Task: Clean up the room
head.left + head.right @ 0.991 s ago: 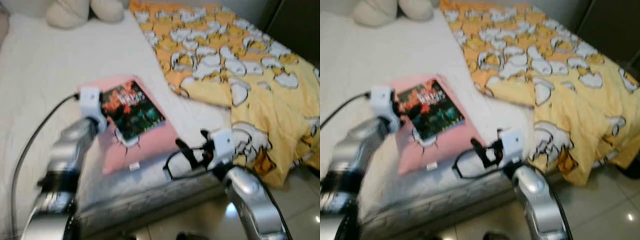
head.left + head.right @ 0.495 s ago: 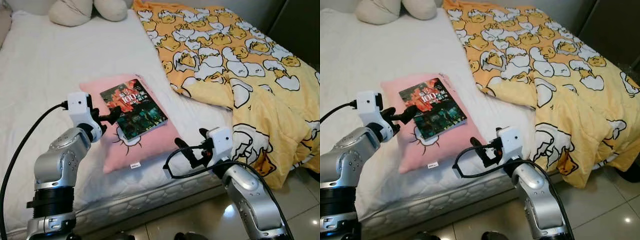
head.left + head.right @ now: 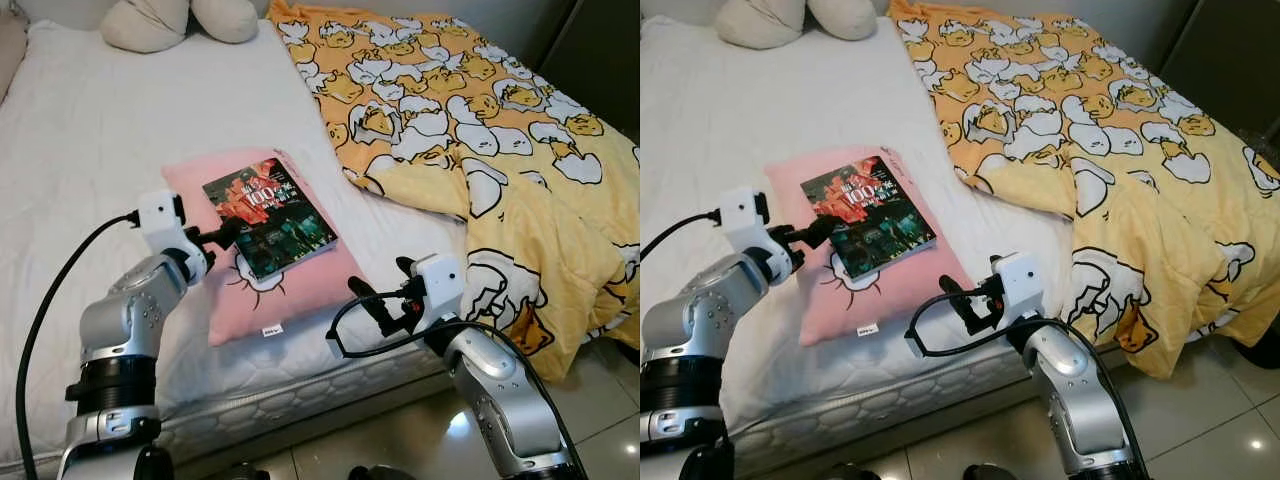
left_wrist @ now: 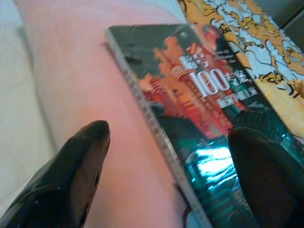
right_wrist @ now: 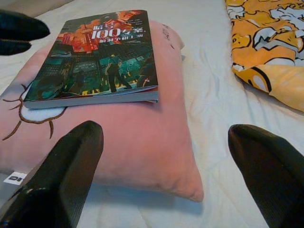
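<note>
I expect the pink pillow to show the rest of a round design when I lift the book (image 3: 270, 217), because its pale edge and dark lines (image 3: 254, 276) are peeking out.
A dark book with a red and green cover (image 3: 270, 215) lies flat on a pink pillow (image 3: 290, 290) on the white bed. My left gripper (image 3: 228, 233) is open at the book's left edge. One black finger (image 4: 71, 175) is over the pillow and the other is over the cover (image 4: 204, 95). My right gripper (image 3: 370, 305) hovers open near the bed's front edge and points at the pillow's front side (image 5: 133, 142), a little short of it. Nothing sits between its fingers.
A yellow blanket with a white egg print (image 3: 480, 130) covers the bed's right half and hangs over the front edge. Cream cushions (image 3: 180, 20) lie at the head of the white mattress (image 3: 80, 130). Tiled floor (image 3: 600, 400) lies at lower right, dark furniture (image 3: 600, 50) at upper right.
The blurred, shifting picture has steadied, which is camera motion. My left gripper has drawn back a little to the front left, while the right one keeps its place by the pillow.
</note>
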### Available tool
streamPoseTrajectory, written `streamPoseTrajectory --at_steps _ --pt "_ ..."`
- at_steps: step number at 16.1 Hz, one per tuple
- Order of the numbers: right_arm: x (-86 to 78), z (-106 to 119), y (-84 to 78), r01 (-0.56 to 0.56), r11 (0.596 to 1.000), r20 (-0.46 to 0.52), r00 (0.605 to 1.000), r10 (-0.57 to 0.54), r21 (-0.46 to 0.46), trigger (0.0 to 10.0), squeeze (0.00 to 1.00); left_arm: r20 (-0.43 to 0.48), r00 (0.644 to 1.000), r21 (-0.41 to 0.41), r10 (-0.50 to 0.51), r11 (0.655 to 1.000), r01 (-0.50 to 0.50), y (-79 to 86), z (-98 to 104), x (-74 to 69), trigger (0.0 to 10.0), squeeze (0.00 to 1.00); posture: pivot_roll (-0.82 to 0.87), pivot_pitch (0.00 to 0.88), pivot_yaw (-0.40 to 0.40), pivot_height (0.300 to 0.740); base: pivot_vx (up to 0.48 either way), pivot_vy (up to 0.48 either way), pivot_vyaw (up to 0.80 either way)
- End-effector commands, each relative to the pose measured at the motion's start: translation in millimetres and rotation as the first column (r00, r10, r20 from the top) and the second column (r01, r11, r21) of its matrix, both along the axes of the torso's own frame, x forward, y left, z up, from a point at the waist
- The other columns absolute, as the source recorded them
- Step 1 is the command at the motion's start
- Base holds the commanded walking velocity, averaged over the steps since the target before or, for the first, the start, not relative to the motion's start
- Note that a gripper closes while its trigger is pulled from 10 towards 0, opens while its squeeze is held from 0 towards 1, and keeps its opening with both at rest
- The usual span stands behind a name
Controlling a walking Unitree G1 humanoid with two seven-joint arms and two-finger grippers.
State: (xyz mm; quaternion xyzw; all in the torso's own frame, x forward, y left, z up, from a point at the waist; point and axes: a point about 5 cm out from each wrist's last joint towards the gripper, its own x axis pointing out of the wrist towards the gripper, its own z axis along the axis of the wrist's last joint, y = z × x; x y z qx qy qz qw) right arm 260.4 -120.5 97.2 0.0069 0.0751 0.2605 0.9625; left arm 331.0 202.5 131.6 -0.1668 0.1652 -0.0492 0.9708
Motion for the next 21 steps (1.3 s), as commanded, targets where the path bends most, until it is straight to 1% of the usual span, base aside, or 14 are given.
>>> streamPoseTrajectory --at_steps 1,3,4,6,7,9,10,12,14,16,19,20,21 --pt "0.8 2.0 -6.4 0.021 1.0 0.015 1.0 -0.021 -0.004 10.0 0.0 0.015 1.0 0.008 -0.014 1.0 0.014 -4.5 2.3 3.5 10.0 0.0 -0.09 0.015 -0.052 0.74 0.0 0.0 0.0" --pt "0.4 1.6 -6.9 0.021 1.0 0.015 1.0 -0.021 -0.005 10.0 0.0 0.019 1.0 0.005 -0.017 1.0 0.016 -6.6 0.5 5.7 10.0 0.0 -0.09 0.02 -0.054 0.74 0.0 0.0 0.0" --pt "0.3 1.6 -7.0 0.021 1.0 0.014 1.0 -0.021 -0.005 10.0 0.0 0.026 0.999 0.002 -0.028 1.0 0.028 -11.6 0.2 6.2 10.0 0.0 -0.09 0.02 -0.054 0.74 0.0 0.0 0.0" --pt "0.3 1.4 -5.4 0.007 1.0 0.012 1.0 -0.007 0.003 10.0 0.0 0.009 0.999 0.003 -0.052 0.999 0.052 -24.1 -5.4 12.4 10.0 0.0 -0.09 0.021 -0.056 0.74 0.0 0.0 0.0" --pt "0.1 1.4 -4.5 0.001 1.0 0.011 1.0 -0.001 0.005 10.0 0.0 0.007 0.998 0.001 -0.055 0.998 0.055 -26.0 -5.9 13.6 10.0 0.0 -0.09 0.021 -0.056 0.74 0.0 0.0 0.0" --pt "-0.7 1.8 -2.5 -0.007 1.0 0.012 1.0 0.007 0.013 10.0 0.0 0.021 0.997 -0.015 -0.074 0.997 0.074 -35.9 -5.0 20.6 10.0 0.0 -0.1 0.022 -0.049 0.74 0.0 0.0 0.0" --pt "-1.3 2.1 -2.3 -0.009 1.0 0.013 1.0 0.008 0.015 10.0 0.0 0.027 0.996 -0.012 -0.083 0.996 0.083 -38.6 -4.3 21.8 10.0 0.0 -0.1 0.022 -0.049 0.74 0.0 0.0 0.0" --pt "-3.5 1.1 -3.1 -0.011 1.0 0.008 1.0 0.011 0.018 10.0 0.0 0.007 0.995 0.004 -0.098 0.995 0.098 -43.3 -10.4 22.4 10.0 0.0 -0.1 0.024 -0.045 0.74 0.0 0.0 0.0" --pt "-4.8 0.5 -3.1 -0.014 1.0 0.004 1.0 0.014 0.019 10.0 0.0 -0.016 0.995 0.01 -0.102 0.995 0.102 -43.9 -17.7 22.7 10.0 0.0 -0.11 0.026 -0.043 0.74 0.0 0.0 0.0" --pt "-5.1 0.0 -2.9 -0.017 1.0 0.001 1.0 0.017 0.019 10.0 0.0 -0.039 0.993 -0.016 -0.115 0.993 0.114 -46.9 -24.0 21.3 10.0 0.0 -0.11 0.026 -0.043 0.74 0.0 0.0 0.0" --pt "-3.8 -0.2 -2.0 -0.022 1.0 0.0 1.0 0.022 0.019 10.0 0.0 -0.078 0.986 -0.059 -0.146 0.988 0.142 -59.4 -33.7 20.4 10.0 0.0 -0.1 0.026 -0.046 0.74 0.0 0.0 0.0" --pt "-3.5 0.0 -1.9 -0.023 1.0 0.0 1.0 0.023 0.019 10.0 0.0 -0.081 0.986 -0.058 -0.145 0.988 0.14 -60.8 -35.6 21.5 4.8 0.0 -0.11 0.025 -0.046 0.74 0.0 0.0 0.0" --pt "-3.4 0.0 -1.9 -0.023 1.0 0.001 1.0 0.023 0.018 10.0 0.0 -0.081 0.987 -0.057 -0.141 0.989 0.136 -61.0 -36.0 22.4 2.5 0.0 -0.11 0.025 -0.046 0.74 0.0 0.0 0.0"
